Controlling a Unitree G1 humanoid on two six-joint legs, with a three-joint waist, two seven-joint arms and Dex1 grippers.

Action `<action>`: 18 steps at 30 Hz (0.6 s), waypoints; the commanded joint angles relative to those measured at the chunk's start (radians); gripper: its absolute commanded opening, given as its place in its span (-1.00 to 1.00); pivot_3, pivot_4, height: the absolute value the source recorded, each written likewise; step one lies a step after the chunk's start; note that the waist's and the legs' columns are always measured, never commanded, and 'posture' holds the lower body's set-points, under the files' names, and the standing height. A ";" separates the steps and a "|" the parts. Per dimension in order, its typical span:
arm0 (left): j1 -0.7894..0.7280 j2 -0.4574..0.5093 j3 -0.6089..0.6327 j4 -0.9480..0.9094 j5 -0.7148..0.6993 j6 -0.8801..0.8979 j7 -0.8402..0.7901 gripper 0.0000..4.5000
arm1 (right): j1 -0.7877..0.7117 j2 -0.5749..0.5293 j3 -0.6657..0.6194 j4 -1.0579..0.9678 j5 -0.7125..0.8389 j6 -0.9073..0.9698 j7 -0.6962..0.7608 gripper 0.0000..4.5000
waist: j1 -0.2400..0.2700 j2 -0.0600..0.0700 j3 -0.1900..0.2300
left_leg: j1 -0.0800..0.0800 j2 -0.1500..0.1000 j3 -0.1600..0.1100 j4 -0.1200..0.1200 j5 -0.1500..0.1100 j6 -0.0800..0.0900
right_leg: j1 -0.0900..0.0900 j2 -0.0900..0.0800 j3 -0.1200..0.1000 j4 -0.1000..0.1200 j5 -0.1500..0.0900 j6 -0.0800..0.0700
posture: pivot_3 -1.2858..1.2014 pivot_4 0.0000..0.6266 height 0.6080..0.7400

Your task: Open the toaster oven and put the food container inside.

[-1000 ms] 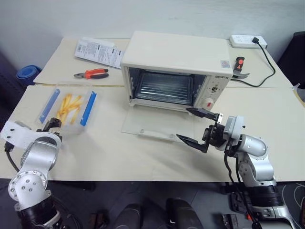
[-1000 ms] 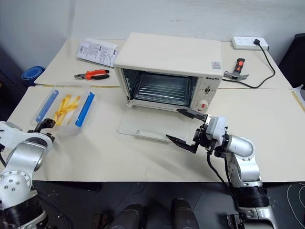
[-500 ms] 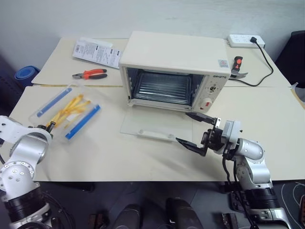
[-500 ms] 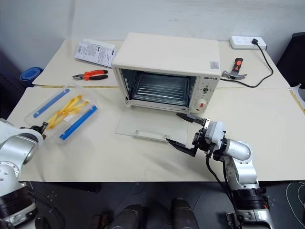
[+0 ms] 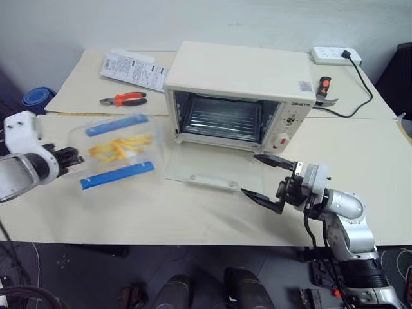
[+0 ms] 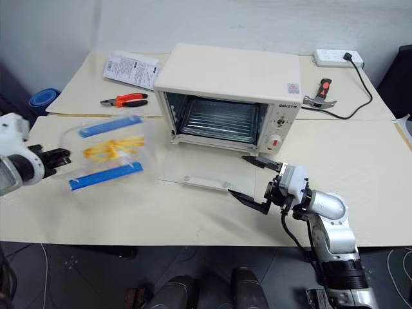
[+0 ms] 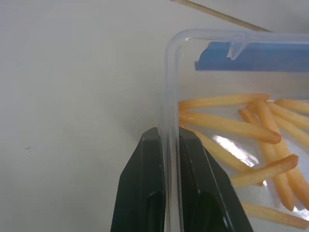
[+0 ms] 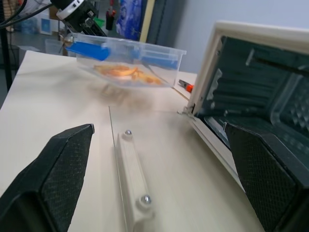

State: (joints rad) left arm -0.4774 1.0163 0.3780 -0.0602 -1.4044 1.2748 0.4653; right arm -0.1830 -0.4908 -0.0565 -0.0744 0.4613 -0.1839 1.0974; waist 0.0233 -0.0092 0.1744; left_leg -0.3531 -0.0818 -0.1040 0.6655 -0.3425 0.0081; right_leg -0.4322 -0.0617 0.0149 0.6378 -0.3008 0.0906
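The food container's long side (image 5: pixel 118 124) is still at an angle to the oven's opening, so the robot's left gripper should turn it while carrying it over the open glass door (image 5: pixel 212 168) and let go of the container there.
The cream-white toaster oven (image 5: pixel 238 84) stands at the table's middle back. Its glass door (image 5: pixel 206 172) lies open flat on the table and the wire rack (image 5: pixel 222 119) shows inside. The food container (image 5: pixel 119 151), clear with two blue clips and yellow sticks inside, hangs above the table left of the oven. My left gripper (image 7: pixel 166 140) is shut on the rim of its short side, one finger inside and one outside. My right gripper (image 5: pixel 250 174) is open and holds nothing, low over the table by the door's right front corner.
Red-handled pliers (image 5: pixel 122 99) and a printed leaflet (image 5: pixel 132 69) lie at the back left. A white power strip (image 5: pixel 335 55) with a black cable and a red-and-black handled tool (image 5: pixel 324 87) lie at the back right. The door handle (image 8: pixel 133 186) sticks up from the flat door.
My left gripper shut on the container's rim, lifted it off the table and turned it, carrying it toward the oven. The right gripper has hardly moved.
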 commanded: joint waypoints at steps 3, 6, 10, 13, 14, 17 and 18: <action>-0.246 -0.051 -0.156 -0.033 0.077 0.049 -0.139 -0.97 | 0.059 -0.017 -0.035 -0.095 0.002 0.011 -0.057 1.00 | 0.000 0.000 0.000 | -0.001 0.000 0.000 0.001 0.000 0.000 | 0.000 0.000 0.000 0.000 0.000 0.000 | 0.03 -0.52 1.00; -0.333 -0.133 -0.221 -0.014 0.133 0.067 -0.176 -0.97 | 0.086 -0.015 -0.038 -0.132 -0.006 0.018 -0.093 1.00 | -0.005 0.000 0.000 | 0.000 0.000 0.001 0.001 0.000 0.000 | 0.000 0.000 0.001 0.001 0.000 0.000 | 0.03 -0.52 1.00; -0.404 -0.244 -0.293 0.009 0.241 0.073 -0.222 -0.97 | 0.122 -0.009 -0.043 -0.187 -0.014 0.028 -0.144 1.00 | -0.013 0.000 0.000 | -0.001 0.000 0.002 0.001 0.000 -0.001 | -0.004 0.001 0.002 0.004 0.000 0.000 | 0.03 -0.52 1.00; -0.417 -0.322 -0.316 0.032 0.318 0.051 -0.245 -0.97 | 0.141 -0.006 -0.049 -0.220 -0.020 0.033 -0.181 1.00 | -0.020 0.000 0.000 | -0.002 0.000 0.004 0.001 0.001 -0.001 | -0.007 0.001 0.003 0.006 0.000 0.000 | 0.03 -0.52 1.00; -0.423 -0.349 -0.321 0.035 0.349 0.035 -0.254 -0.97 | 0.146 -0.005 -0.049 -0.228 -0.023 0.034 -0.192 1.00 | -0.021 0.000 0.000 | -0.002 0.000 0.004 0.001 0.001 -0.001 | -0.007 0.001 0.004 0.006 0.000 0.000 | 0.03 -0.52 1.00; -0.440 -0.422 -0.321 0.047 0.422 0.008 -0.275 -0.82 | 0.161 -0.004 -0.045 -0.252 -0.028 0.035 -0.220 1.00 | -0.021 0.000 0.000 | -0.002 0.000 0.004 0.002 0.001 -0.001 | -0.007 0.001 0.004 0.007 0.000 0.000 | 0.03 -0.52 1.00; -0.444 -0.436 -0.322 0.050 0.438 0.013 -0.284 -0.66 | 0.164 -0.004 -0.043 -0.258 -0.029 0.036 -0.226 1.00 | -0.021 0.000 0.000 | -0.002 0.000 0.004 0.002 0.001 -0.001 | -0.007 0.001 0.004 0.006 0.000 0.000 | 0.03 -0.52 1.00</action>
State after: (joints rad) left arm -0.8865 0.5817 0.0367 0.0108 -0.9981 1.3080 0.2030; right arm -0.0239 -0.4979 -0.0874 -0.2807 0.4267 -0.1470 0.8873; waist 0.0024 -0.0093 0.1745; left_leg -0.3553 -0.0819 -0.1003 0.6673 -0.3415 0.0067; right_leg -0.4390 -0.0611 0.0185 0.6442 -0.3008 0.0907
